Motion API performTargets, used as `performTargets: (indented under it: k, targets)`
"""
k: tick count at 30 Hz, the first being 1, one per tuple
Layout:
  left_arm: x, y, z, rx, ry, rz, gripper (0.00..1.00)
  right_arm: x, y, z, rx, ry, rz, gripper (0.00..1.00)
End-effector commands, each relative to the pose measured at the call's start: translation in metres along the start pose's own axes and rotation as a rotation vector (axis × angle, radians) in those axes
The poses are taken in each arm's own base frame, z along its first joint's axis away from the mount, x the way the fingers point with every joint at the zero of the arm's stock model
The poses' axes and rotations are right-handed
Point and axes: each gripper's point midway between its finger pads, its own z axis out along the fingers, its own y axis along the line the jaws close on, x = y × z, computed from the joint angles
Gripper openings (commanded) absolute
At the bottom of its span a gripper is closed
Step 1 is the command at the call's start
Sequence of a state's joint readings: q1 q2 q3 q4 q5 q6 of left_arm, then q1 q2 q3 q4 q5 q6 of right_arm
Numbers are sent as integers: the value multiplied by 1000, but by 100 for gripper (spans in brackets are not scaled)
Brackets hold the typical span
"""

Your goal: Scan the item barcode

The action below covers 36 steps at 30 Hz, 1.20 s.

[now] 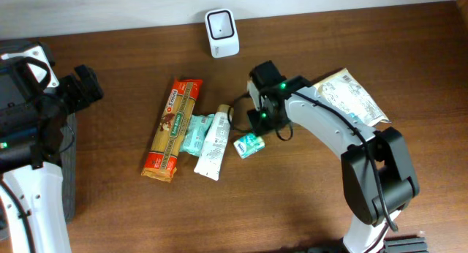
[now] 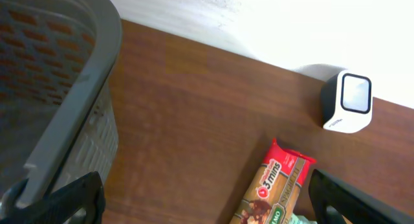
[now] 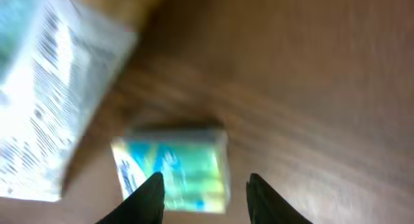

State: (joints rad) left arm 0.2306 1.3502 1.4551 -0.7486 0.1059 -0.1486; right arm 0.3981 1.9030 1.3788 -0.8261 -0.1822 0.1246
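Observation:
The green-and-white tissue pack's edge (image 1: pixel 256 139) is under the end of one finger of my right gripper, so next I open the fingers and put them around the pack (image 1: pixel 248 145) before I scan it.
A small green-and-white box (image 1: pixel 248 145) lies on the wooden table, blurred in the right wrist view (image 3: pixel 174 172). My right gripper (image 1: pixel 263 125) hovers just above and right of it; its jaws (image 3: pixel 206 199) stand partly apart, with nothing between them and the left fingertip overlapping the box's edge. The white scanner (image 1: pixel 221 34) with a dark window stands at the back, and it shows again at the right of the left wrist view (image 2: pixel 348 101). My left gripper (image 1: pixel 84 88) is far left, wide open (image 2: pixel 207 211) and holding nothing.
A red-and-brown pasta pack (image 1: pixel 172 129), a teal packet (image 1: pixel 195 134) and a white tube (image 1: pixel 213 143) lie side by side left of the box. A paper packet (image 1: pixel 355 99) lies under the right arm. A grey basket (image 2: pixel 58 88) stands at the left edge.

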Motion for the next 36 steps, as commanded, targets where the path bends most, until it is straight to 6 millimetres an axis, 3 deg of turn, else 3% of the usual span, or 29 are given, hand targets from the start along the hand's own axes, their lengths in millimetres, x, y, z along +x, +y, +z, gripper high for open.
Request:
performTargets:
  k: [1, 6, 10, 12, 14, 15, 16, 18, 19, 22, 24, 29, 31, 36]
  targets:
    - [-3, -1, -3, 9, -10, 19, 99, -18, 0, 6, -19, -50, 48, 40]
    - [-3, -1, -3, 9, -10, 19, 99, -3, -7, 40, -11, 42, 118, 35]
    - [-3, -1, -3, 9, -10, 19, 99, 1, -3, 43, -47, 68, 136, 4]
    - [-3, -1, -3, 9, -10, 19, 99, 5, -4, 37, -90, 90, 180, 4]
    - [-3, -1, -3, 9, -10, 19, 99, 4, -20, 9, -139, 73, 251, 4]
    - [-3, -1, -3, 9, -10, 19, 99, 0, -14, -7, -221, 39, 132, 4]
    - [-3, -1, -3, 9, -10, 19, 99, 2, 2, -24, -324, -5, -107, 18]
    - [-3, -1, -3, 9, -10, 19, 99, 7, 4, -27, -294, -24, -352, 53]
    - [-3, -1, -3, 9, -10, 19, 99, 8, 5, -23, -274, -21, -442, 56]
    - [-3, -1, -3, 9, -10, 19, 99, 15, 18, -1, -257, 0, -748, 57]
    - [-3, -1, -3, 9, -10, 19, 99, 14, 4, 11, -164, 37, -806, 51]
    - [-3, -1, -3, 9, -10, 19, 99, 34, 6, 25, -244, 110, -859, 53]
    - [-3, -1, -3, 9, -10, 19, 99, 43, 4, 41, -271, 155, -842, 53]
    - [-3, -1, -3, 9, -10, 19, 99, 44, 5, 44, -283, 157, -861, 53]
